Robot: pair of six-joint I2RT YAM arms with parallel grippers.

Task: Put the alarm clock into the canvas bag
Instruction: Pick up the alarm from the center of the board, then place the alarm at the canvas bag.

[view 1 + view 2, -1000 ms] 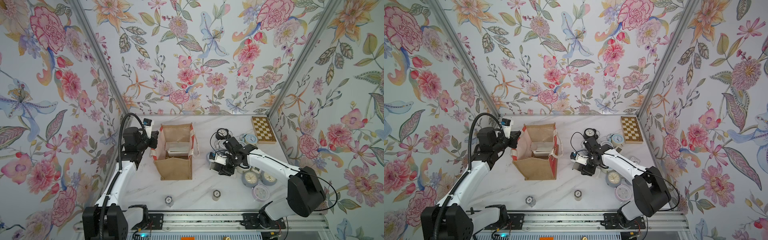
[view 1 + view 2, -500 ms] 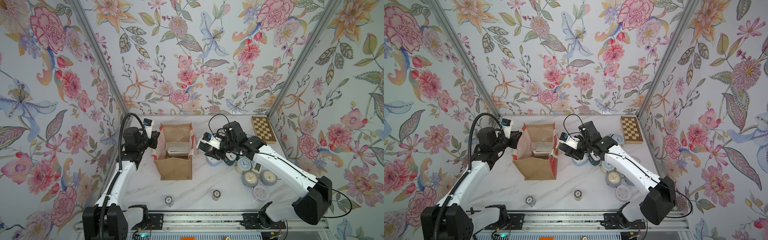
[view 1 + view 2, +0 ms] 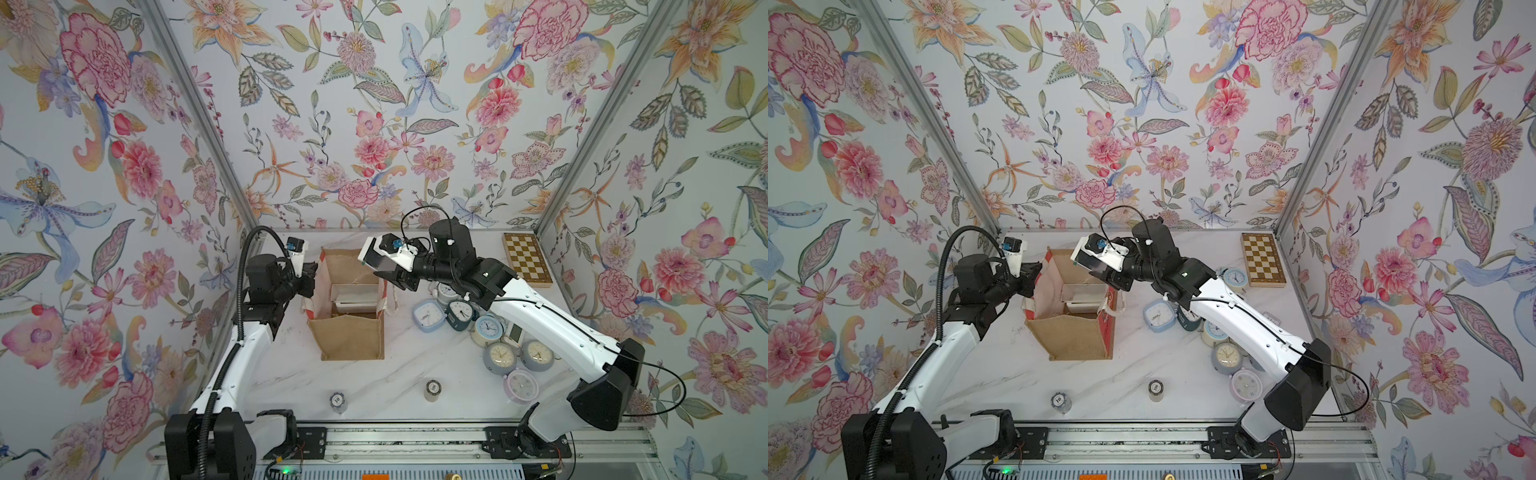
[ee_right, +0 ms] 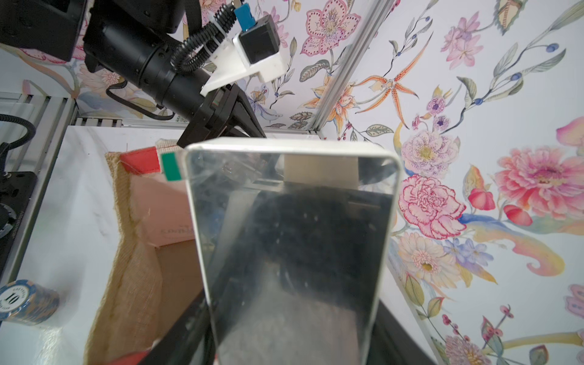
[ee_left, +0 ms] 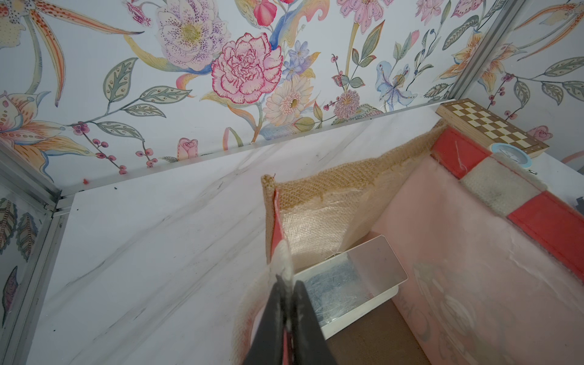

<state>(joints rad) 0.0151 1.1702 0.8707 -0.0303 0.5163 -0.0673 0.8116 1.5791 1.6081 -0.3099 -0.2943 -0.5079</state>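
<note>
I should go on lowering the alarm clock with my right gripper until the clock rests on the white block (image 3: 356, 295), because the canvas bag's opening (image 3: 342, 276) is wide open below the clock.
The canvas bag (image 3: 351, 338) stands open on the table, tan burlap with red-and-white side trim (image 5: 502, 192). My left gripper (image 3: 306, 279) (image 5: 286, 286) is shut on the bag's left rim and pinches the whitish trim. My right gripper (image 3: 384, 271) (image 4: 290, 344) is shut on the alarm clock (image 3: 372, 259) (image 3: 1087, 258) (image 4: 290, 240), a white block with a mirror face and a green tab. It holds the clock in the air over the bag's right rim. A similar white mirror-faced block (image 5: 350, 281) (image 3: 353, 296) lies inside the bag.
Several round alarm clocks (image 3: 460, 311) (image 3: 1158, 316) crowd the table right of the bag, under my right arm. A wooden chessboard box (image 3: 525, 259) lies at the back right. Two poker chip stacks (image 3: 337, 401) (image 3: 432, 390) stand near the front edge.
My right arm has swung up and to the left with the alarm clock, from the cluster of clocks to above the bag's right rim. The left gripper has stayed on the bag's rim.
</note>
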